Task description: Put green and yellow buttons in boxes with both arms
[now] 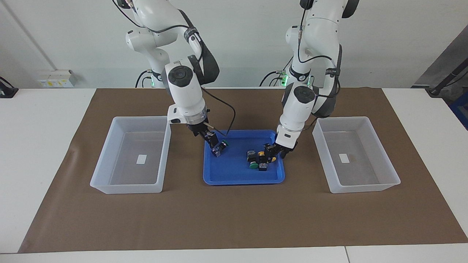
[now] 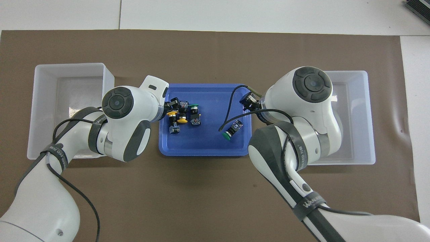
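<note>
My gripper will make the neighbouring yellow button shift against the green button when it lifts the outer one, because the yellow buttons sit tightly side by side.
A blue tray sits mid-table and holds all four buttons. One green button lies alone toward the right arm's end; in the overhead view it lies on its side. Two yellow buttons and a second green button cluster toward the left arm's end. My left gripper is low in the tray, open, at the cluster's yellow button. My right gripper is well above the tray's edge, not yet down at the lone green button.
Two clear plastic boxes stand on the brown mat, one at the right arm's end and one at the left arm's end. Each shows only a white label inside. White table surrounds the mat.
</note>
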Tool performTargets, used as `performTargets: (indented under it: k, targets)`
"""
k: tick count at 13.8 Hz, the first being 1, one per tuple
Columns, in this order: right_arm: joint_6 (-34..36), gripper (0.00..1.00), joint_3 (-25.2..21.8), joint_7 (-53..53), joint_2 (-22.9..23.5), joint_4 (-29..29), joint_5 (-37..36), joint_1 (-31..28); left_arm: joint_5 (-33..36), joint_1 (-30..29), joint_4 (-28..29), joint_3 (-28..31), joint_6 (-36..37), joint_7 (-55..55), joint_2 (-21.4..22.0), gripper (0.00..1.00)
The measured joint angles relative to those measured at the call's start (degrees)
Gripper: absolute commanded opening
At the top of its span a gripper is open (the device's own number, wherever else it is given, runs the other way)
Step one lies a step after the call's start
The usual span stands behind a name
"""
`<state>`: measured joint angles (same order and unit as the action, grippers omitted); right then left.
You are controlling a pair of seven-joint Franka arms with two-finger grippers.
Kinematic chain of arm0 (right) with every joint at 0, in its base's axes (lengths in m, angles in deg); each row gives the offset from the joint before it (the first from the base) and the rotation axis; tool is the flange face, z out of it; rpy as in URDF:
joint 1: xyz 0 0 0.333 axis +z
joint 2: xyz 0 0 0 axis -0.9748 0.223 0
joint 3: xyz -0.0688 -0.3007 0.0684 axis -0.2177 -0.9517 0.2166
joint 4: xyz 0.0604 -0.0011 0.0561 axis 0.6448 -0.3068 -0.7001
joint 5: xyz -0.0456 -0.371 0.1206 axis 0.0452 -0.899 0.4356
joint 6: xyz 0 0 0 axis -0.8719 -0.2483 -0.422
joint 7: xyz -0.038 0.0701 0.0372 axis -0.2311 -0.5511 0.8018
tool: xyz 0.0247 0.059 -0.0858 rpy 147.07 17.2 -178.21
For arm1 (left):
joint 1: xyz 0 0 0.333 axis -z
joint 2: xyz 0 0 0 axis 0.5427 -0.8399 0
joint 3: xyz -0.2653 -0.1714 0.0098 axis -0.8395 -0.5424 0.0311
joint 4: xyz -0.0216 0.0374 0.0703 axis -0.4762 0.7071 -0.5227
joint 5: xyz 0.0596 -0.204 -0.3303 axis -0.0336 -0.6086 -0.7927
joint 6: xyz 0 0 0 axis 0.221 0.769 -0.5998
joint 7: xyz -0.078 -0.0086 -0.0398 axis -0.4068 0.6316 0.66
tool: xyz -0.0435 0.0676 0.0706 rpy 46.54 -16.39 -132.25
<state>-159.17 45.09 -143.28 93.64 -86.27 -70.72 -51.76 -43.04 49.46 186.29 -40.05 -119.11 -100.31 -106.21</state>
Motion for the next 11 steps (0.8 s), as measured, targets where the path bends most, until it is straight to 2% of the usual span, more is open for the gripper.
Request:
performTargets:
  k: [3,5,11]
  targets:
    - [-4.8,1.00,0.0,-5.5,3.7,-0.7,1.5,4.1,0.0,0.4,1.9,0.0,-2.0,-0.7,-0.1,0.65]
    - [-5.7,1.00,0.0,-6.1,5.2,-1.4,1.6,6.0,0.0,1.0,2.3,-0.1,-2.1,-1.7,-0.1,0.65]
    - [-5.1,1.00,-0.5,-3.2,5.4,-2.4,1.5,6.0,0.0,3.5,3.0,-0.2,-2.4,-4.9,-0.1,0.58]
